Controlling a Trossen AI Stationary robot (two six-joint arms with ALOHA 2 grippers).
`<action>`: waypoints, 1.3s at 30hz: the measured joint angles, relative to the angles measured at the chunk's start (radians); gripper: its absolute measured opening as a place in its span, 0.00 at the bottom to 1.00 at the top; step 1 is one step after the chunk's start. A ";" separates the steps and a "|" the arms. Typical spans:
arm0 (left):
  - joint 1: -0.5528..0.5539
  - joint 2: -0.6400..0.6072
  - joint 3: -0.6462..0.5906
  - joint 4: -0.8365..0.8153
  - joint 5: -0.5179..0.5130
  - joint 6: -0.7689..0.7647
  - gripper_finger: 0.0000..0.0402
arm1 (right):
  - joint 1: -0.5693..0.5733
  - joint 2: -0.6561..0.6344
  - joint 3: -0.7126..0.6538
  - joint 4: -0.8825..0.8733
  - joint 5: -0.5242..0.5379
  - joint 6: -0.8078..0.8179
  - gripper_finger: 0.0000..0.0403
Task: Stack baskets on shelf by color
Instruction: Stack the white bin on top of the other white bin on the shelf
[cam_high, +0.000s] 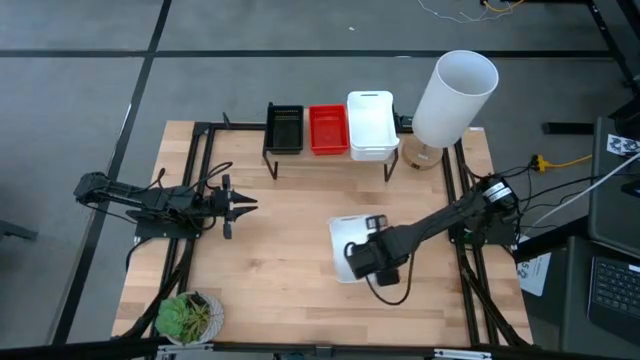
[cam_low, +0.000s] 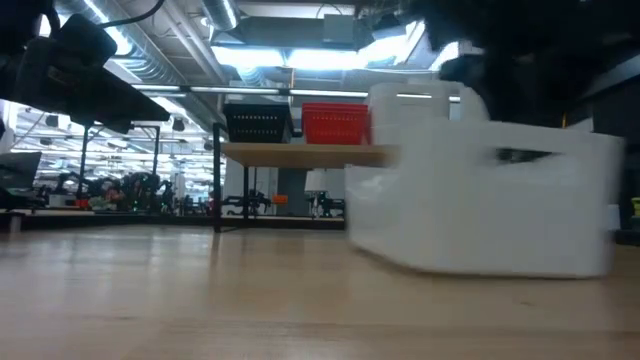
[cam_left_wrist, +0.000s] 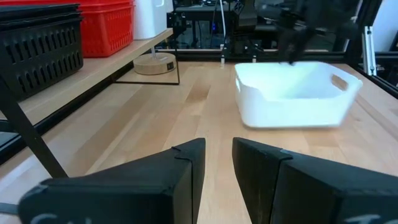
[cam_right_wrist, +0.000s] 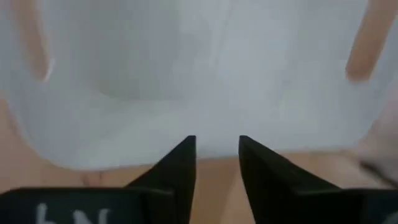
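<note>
I should back my right gripper off and turn its fingers astride the basket's rim (cam_right_wrist: 217, 154) before lifting, because both lie along the white basket's long side (cam_right_wrist: 217, 143).
A white basket (cam_high: 343, 232) (cam_low: 490, 200) (cam_left_wrist: 292, 93) sits at mid-table, smeared by motion in the low and wrist views. My right gripper (cam_right_wrist: 214, 142) is at its long wall on the table's right side, fingers spread apart. On the shelf (cam_low: 300, 153) at the far side stand a black basket (cam_high: 285, 128), a red basket (cam_high: 327, 130) and a white basket (cam_high: 370, 125), side by side on their bottoms. My left gripper (cam_high: 248, 205) (cam_left_wrist: 217, 146) waits open above the table's left part, touching nothing. My right gripper has its fingertips (cam_right_wrist: 186, 149) at the middle of the white basket's long wall (cam_right_wrist: 214, 127), coming slanted from above and from the table's right. The fingers lie along the wall, not astride it. They do not pinch it; whether they press against it, I cannot tell.
A tall white cylinder (cam_high: 455, 95) on a round wooden base stands just right of the shelf. A potted plant (cam_high: 190, 315) sits at the near left corner. Bare tabletop (cam_high: 290, 250) lies between the two grippers and in front of the shelf.
</note>
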 joint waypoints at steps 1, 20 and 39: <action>0.000 0.000 0.000 0.000 0.000 0.000 0.19 | -0.002 0.000 0.000 -0.055 -0.001 0.006 0.30; 0.000 0.000 0.000 0.000 0.000 0.000 0.19 | 0.072 -0.099 0.003 -0.025 -0.162 0.050 0.30; 0.000 0.000 0.000 0.000 0.000 0.000 0.19 | 0.183 -0.099 -0.159 0.194 -0.170 0.138 0.30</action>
